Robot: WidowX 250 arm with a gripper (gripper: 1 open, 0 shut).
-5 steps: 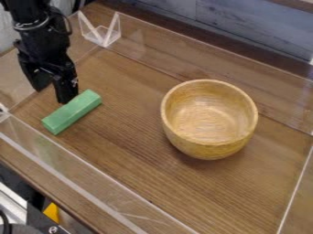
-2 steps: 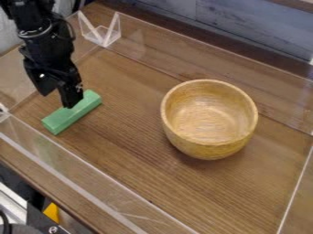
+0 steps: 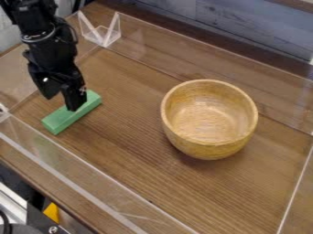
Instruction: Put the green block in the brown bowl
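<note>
My gripper will carry the green block (image 3: 71, 113) with the block's near end still sticking out diagonally, because my gripper will close on only its far end (image 3: 86, 98).
The green block (image 3: 64, 117) lies flat on the wooden table at the left, pointing diagonally. My black gripper (image 3: 61, 93) points straight down, open, over the block's far end; I cannot tell whether its fingers touch it. The brown bowl (image 3: 210, 117) stands upright and empty at the right of the table, well apart from the block and the gripper.
A clear plastic wall (image 3: 146, 218) runs along the front and sides of the table. A small clear stand (image 3: 102, 29) sits at the back left. Bare wood (image 3: 128, 137) lies between the block and the bowl.
The gripper has sunk slightly and shifted a little right over the block's far end. The block and the bowl have not moved.
</note>
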